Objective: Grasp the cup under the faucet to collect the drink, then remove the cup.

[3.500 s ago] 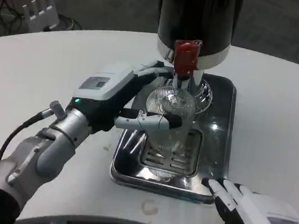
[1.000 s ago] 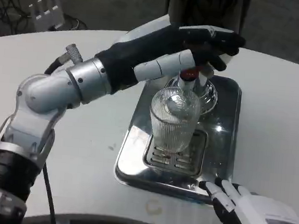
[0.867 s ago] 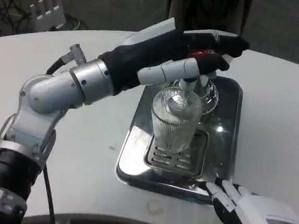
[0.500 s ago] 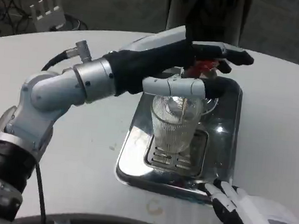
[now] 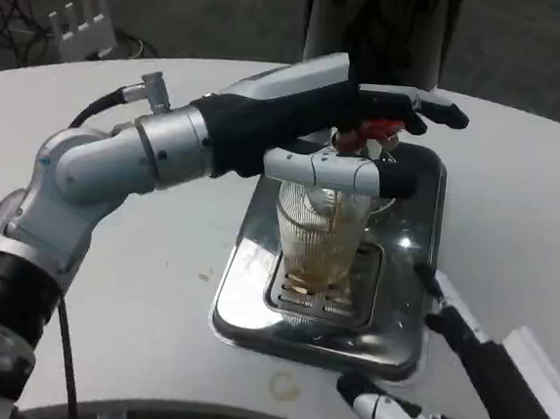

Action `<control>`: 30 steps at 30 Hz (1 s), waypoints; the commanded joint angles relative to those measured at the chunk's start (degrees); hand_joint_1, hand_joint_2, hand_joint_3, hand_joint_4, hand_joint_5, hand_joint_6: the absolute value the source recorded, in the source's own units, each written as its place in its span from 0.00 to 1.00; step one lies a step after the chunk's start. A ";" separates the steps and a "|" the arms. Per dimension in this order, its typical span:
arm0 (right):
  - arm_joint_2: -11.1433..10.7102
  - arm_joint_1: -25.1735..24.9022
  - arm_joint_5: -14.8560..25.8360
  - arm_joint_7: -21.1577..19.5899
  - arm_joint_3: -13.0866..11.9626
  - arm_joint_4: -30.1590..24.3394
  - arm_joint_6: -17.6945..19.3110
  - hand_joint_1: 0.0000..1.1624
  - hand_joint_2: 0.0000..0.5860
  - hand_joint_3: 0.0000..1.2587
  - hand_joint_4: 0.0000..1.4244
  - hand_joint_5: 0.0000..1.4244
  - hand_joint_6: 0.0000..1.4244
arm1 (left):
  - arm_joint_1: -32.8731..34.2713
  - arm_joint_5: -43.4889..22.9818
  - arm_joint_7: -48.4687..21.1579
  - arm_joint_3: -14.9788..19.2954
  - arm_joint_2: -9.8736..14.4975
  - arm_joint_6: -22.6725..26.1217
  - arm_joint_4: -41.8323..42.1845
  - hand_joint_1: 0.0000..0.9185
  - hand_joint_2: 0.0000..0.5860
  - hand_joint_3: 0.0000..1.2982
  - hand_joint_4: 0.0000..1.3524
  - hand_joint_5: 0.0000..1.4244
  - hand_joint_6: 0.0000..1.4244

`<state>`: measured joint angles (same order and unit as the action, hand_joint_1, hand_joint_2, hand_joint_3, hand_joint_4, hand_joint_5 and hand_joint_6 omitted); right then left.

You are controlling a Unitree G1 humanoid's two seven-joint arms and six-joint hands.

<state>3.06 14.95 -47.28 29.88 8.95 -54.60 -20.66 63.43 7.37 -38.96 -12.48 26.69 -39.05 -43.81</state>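
Note:
I expect the cup (image 5: 319, 237) to be much fuller when I lift it off the grate, because a thin brown stream (image 5: 337, 211) is still running in above the shallow drink.
A ribbed clear cup (image 5: 322, 235) stands on the drain grate of the steel tray (image 5: 242, 309), under the faucet. A thin brown stream runs into it, and brown drink fills its bottom. My left hand (image 5: 333, 111) reaches in from the left, its fingers lying stretched over the red faucet lever (image 5: 377, 130). Its thumb lies across just above the cup's rim. My right hand (image 5: 461, 382) hovers by the tray's front right corner, fingers spread, holding nothing and clear of the cup.
The black dispenser body (image 5: 380, 22) rises behind the tray. A white ridged object (image 5: 78, 17) lies at the far left. The round white table (image 5: 136, 285) is bare to the left and right of the tray.
My left hand has moved up onto the red lever, and drink now runs into the cup. My right hand has turned and stretched up toward the tray's front right corner.

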 commanded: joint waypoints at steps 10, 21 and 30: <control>-1.53 -11.78 11.55 -14.74 -4.18 14.22 0.57 0.55 0.36 0.00 0.02 0.08 0.03 | -2.10 3.30 0.44 -1.01 1.95 1.50 -1.31 0.00 0.12 0.15 0.09 0.12 0.14; -5.82 -19.34 17.43 -18.80 -3.54 24.53 2.49 0.61 0.35 0.00 0.00 0.06 0.03 | -1.70 3.05 0.17 -0.80 2.47 1.61 -1.05 0.00 0.12 0.16 0.09 0.13 0.14; -6.30 -23.51 19.56 -24.09 -1.98 33.29 5.79 0.61 0.34 0.00 0.00 0.05 0.01 | -1.33 2.80 -0.38 -0.73 3.36 1.84 -0.39 0.00 0.12 0.16 0.10 0.13 0.14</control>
<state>-3.16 -7.28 -28.62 7.06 6.24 -23.12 -16.51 63.44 7.64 -37.95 -12.47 28.32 -39.50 -42.97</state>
